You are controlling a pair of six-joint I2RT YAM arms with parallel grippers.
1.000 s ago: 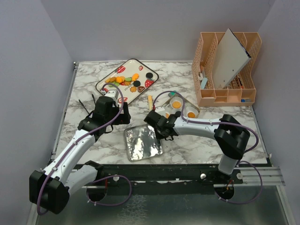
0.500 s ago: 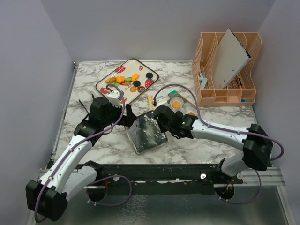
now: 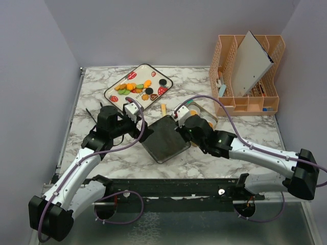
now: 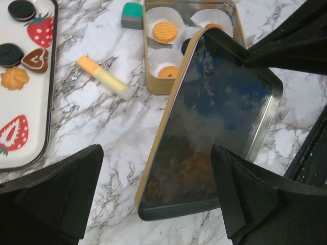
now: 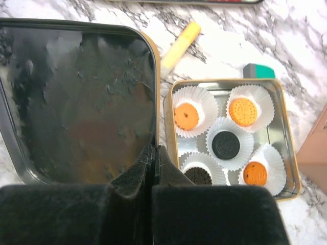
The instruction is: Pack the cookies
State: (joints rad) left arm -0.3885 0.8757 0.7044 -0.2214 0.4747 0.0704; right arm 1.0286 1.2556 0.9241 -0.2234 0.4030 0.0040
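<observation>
The tin lid's dark inside [image 3: 164,140] faces up, so my left gripper should grab the lid's left side [image 4: 172,206] and flip the lid before my right gripper covers the tin.
Several cookies [image 3: 134,88] lie on the white strawberry-print tray [image 3: 145,71]. More cookies sit in paper cups in the gold tin [image 5: 168,132], among them an orange one [image 5: 186,116] and a black one [image 5: 225,145]. My right gripper [image 5: 155,153] is shut on the edge of the tin lid [image 5: 76,102] and holds it tilted, dark inside up, beside the tin. From above the lid [image 3: 166,139] spans between my right gripper [image 3: 180,130] and my left gripper [image 3: 143,133]. My left gripper [image 4: 158,204] is open, and the lid's near end [image 4: 214,127] lies between its fingers, untouched.
A yellow tube [image 4: 104,76] and a teal eraser [image 4: 132,14] lie on the marble next to the tin [image 4: 153,87]. A peach desk organizer [image 3: 248,76] with a grey board stands at the back right. The tray's edge [image 4: 48,102] is left of the tube.
My right gripper has lifted the lid off the table, turned it from shiny to dark and carried it toward the tin. My left gripper has moved right to the lid's end.
</observation>
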